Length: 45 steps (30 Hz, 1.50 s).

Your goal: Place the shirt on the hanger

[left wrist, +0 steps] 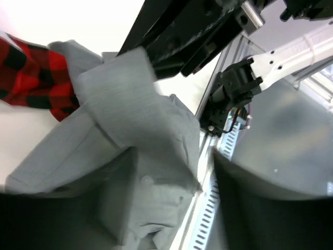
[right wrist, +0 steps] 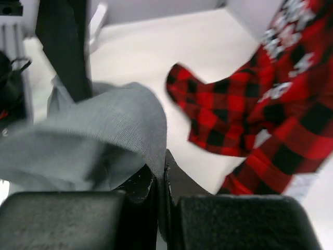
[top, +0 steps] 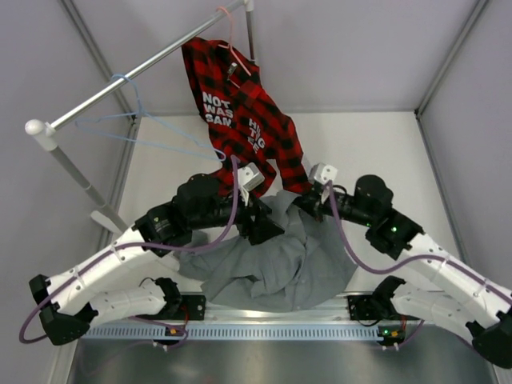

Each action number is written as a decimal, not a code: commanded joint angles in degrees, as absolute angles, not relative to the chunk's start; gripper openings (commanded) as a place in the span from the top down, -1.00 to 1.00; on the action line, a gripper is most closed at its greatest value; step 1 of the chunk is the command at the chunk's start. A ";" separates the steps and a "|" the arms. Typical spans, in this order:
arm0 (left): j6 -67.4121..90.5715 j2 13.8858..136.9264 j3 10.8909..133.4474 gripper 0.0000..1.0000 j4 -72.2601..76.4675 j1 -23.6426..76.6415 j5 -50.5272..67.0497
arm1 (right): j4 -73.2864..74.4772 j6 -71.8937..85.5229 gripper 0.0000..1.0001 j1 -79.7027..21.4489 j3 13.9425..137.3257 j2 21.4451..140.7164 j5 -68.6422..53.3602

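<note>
The grey shirt is bunched up between my grippers. My left gripper should move back, grab the shirt's far edge and spread the shirt out before hanging it.
The grey shirt lies crumpled on the table between the two arms. My right gripper is shut on a fold of it at its far edge; in the right wrist view the grey fabric is pinched between the jaws of the gripper. My left gripper is over the shirt's middle, toward its far side. In the left wrist view it is open wide, with grey shirt fabric bunched between the fingers. The light-blue hanger hangs empty on the rail at the back left.
A red-and-black plaid shirt hangs on a pink hanger from the slanted rail; its hem reaches down close to both grippers. The rail's post stands at the left. An aluminium rail runs along the near table edge.
</note>
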<state>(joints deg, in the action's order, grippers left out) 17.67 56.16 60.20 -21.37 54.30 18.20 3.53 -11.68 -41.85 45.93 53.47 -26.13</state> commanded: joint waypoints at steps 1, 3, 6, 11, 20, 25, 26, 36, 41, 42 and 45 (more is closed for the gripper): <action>13.11 55.46 64.77 -0.86 -21.62 54.58 18.64 | -9.40 -7.04 1.00 -41.75 41.33 43.63 -15.48; 11.70 53.97 64.25 -0.96 -21.71 54.58 12.53 | -10.37 -5.55 1.00 -41.75 39.38 40.27 -13.28; 14.92 50.63 60.66 -0.96 -21.62 54.49 -3.62 | -10.55 -5.36 1.00 -41.75 36.66 34.73 -13.10; 17.40 48.25 50.12 -0.96 -21.45 54.49 -18.02 | -7.57 -4.40 1.00 -41.75 37.00 30.50 -15.19; 19.51 48.95 36.93 -0.96 -7.58 54.14 -12.76 | -0.53 -5.53 0.98 -41.75 41.66 28.39 -25.14; 18.55 52.10 30.86 -0.96 3.13 53.62 -14.51 | 5.71 -7.12 0.98 -41.75 44.82 28.56 -29.96; 18.37 53.08 30.41 -0.96 4.64 53.35 -14.24 | 5.89 -7.29 0.97 -41.75 45.09 28.39 -31.88; 17.06 62.49 30.50 -0.96 20.19 53.17 -20.39 | 11.15 -9.93 1.00 -41.75 48.08 29.35 -40.96; 10.66 63.19 29.62 -0.96 26.62 53.17 -18.63 | 13.36 -10.72 1.00 -41.75 48.08 29.79 -43.49; 10.11 63.72 30.49 -0.96 26.37 53.09 -18.81 | 13.36 -10.64 1.00 -41.75 48.16 29.79 -44.38; 8.88 64.60 31.46 -0.96 25.14 53.09 -17.94 | 14.15 -10.72 1.00 -41.75 48.34 29.62 -45.97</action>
<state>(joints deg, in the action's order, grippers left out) 12.25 63.75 30.11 20.36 53.30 -18.26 13.80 -9.26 -41.74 45.45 29.69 -41.71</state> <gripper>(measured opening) 0.982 0.005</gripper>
